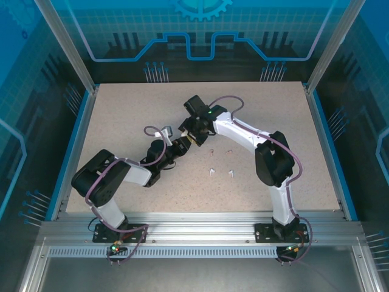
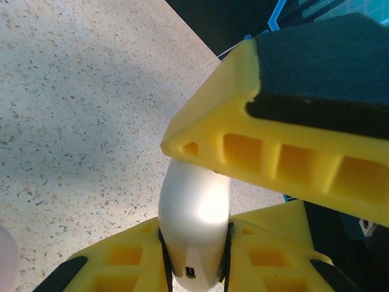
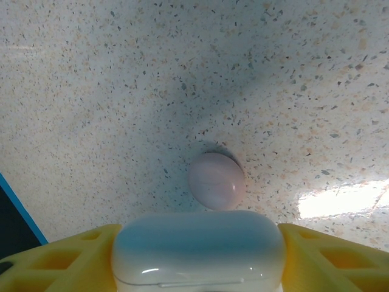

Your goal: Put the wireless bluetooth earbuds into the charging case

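My right gripper reaches across the ends of the closed charging case. So it should let go, move back and open the lid while my left gripper holds the case.
A white charging case hangs above the table with its lid closed, and both grippers meet at it. My left gripper is shut on its narrow sides, and my right gripper has its yellow fingers against the two long ends of the same case. In the top view the left gripper and right gripper touch near the table's middle. Two white earbuds lie in front of them, and two pale pinkish earbuds lie a little farther back.
A small, rounded pink thing sits on the speckled table right under the held case. The right arm's elbow stands over the table's right half. Blue rails edge the table on both sides.
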`<move>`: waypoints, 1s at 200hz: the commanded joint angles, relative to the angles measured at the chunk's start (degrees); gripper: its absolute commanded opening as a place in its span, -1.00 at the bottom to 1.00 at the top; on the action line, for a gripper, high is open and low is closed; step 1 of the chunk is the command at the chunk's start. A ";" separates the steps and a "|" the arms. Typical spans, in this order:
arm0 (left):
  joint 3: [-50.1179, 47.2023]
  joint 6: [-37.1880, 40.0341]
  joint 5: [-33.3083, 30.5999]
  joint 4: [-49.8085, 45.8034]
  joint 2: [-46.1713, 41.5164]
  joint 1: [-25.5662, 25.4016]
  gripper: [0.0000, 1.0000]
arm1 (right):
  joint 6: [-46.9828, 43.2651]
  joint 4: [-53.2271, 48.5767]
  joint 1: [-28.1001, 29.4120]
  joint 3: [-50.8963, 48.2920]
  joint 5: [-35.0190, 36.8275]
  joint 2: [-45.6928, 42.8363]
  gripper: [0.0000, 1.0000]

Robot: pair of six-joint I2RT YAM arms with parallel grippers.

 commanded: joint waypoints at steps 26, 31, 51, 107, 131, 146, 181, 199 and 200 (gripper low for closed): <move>0.53 1.01 -0.58 -4.25 -2.83 0.10 -1.00 | -1.90 -1.50 -2.63 -1.04 -3.89 -6.07 0.80; 0.44 1.30 -0.11 -5.46 -3.85 0.11 -1.00 | -2.91 -1.58 -3.28 -1.20 -3.65 -7.00 0.81; 1.25 3.55 3.05 -13.78 -8.97 0.27 -1.00 | -8.17 -1.78 -5.92 -4.42 -2.47 -11.37 0.82; 5.63 16.27 19.84 -36.19 -20.67 3.15 -1.00 | -33.87 18.79 -10.97 -34.02 -3.08 -30.65 0.84; 7.45 18.81 26.08 -41.52 -22.42 5.37 -1.00 | -41.92 29.33 -11.87 -46.68 -6.56 -39.11 0.84; 8.26 19.64 30.05 -43.04 -22.48 6.62 -1.00 | -44.07 34.34 -12.17 -52.13 -10.62 -42.45 0.84; 10.15 19.90 36.36 -43.22 -20.62 7.33 -1.00 | -46.86 40.67 -11.92 -55.50 -19.25 -43.46 0.82; 11.09 18.91 37.84 -42.45 -19.21 7.27 -1.00 | -47.14 41.25 -11.49 -54.05 -20.49 -41.57 0.80; 11.12 18.89 37.87 -42.40 -19.15 7.27 -1.00 | -47.15 41.28 -11.48 -53.94 -20.56 -41.43 0.80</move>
